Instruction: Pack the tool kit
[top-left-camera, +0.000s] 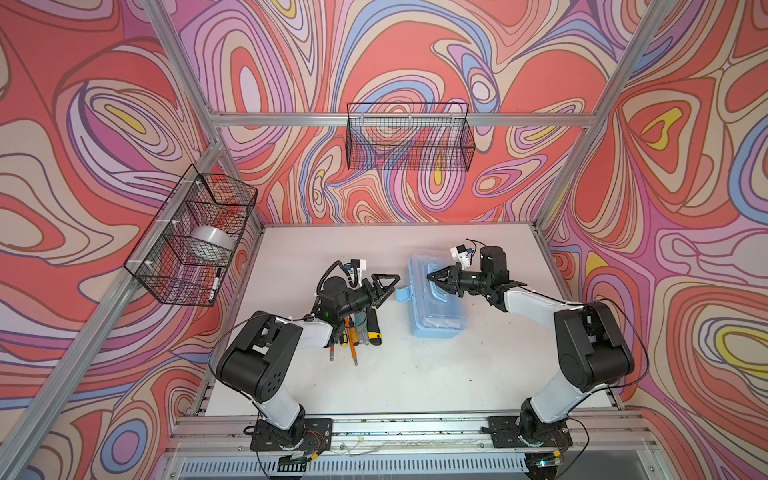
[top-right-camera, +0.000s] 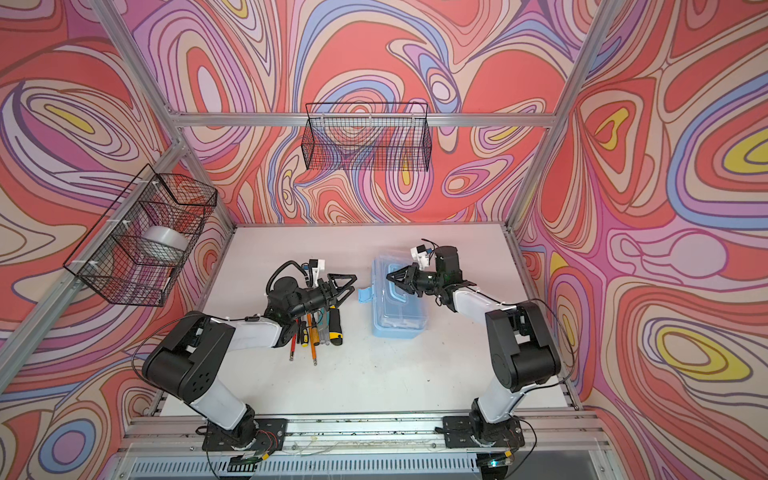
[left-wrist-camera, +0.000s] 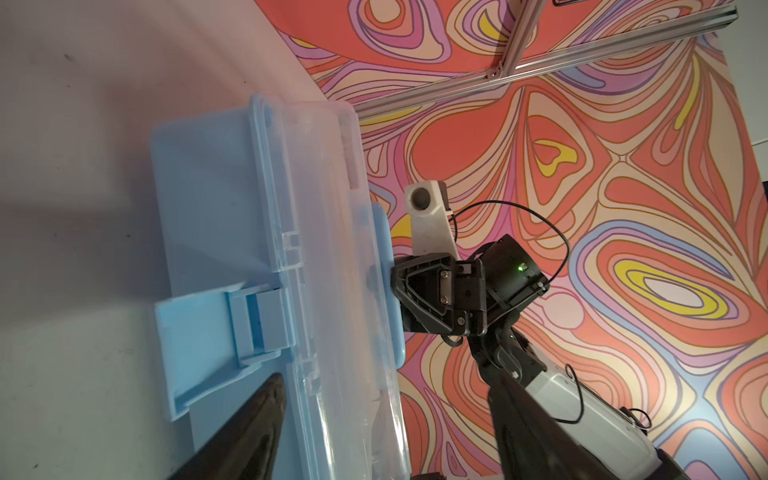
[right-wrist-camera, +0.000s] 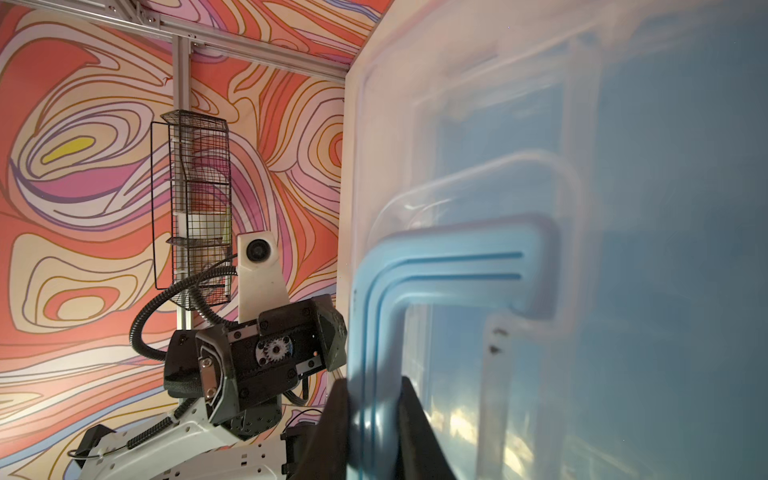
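Note:
The robot's right arm is in the way of the lid's swing (top-left-camera: 488, 315), so the right gripper should lift the tool kit's handle, then move away while the left gripper pushes the lid's latch edge (top-left-camera: 411, 277) over.
The tool kit's light-blue box (top-left-camera: 436, 320) (top-right-camera: 399, 322) lies on the white table with its clear lid (left-wrist-camera: 324, 249) down. Its blue latch (top-left-camera: 402, 295) (left-wrist-camera: 199, 332) is flipped outward on the left side. My right gripper (top-left-camera: 432, 277) (top-right-camera: 391, 277) (right-wrist-camera: 376, 395) is shut on the blue handle (right-wrist-camera: 436, 257) on top of the lid. My left gripper (top-left-camera: 390, 284) (top-right-camera: 351, 284) (left-wrist-camera: 386, 382) stands open just left of the box, beside the latch, with nothing in it. Several screwdrivers and a yellow-black knife (top-left-camera: 357, 328) (top-right-camera: 318, 328) lie partly under the left arm.
A black wire basket (top-left-camera: 191, 241) on the left wall holds a white bowl (top-left-camera: 210, 243) and a marker. Another wire basket (top-left-camera: 409, 137) hangs on the back wall. Aluminium frame posts stand at the table's corners.

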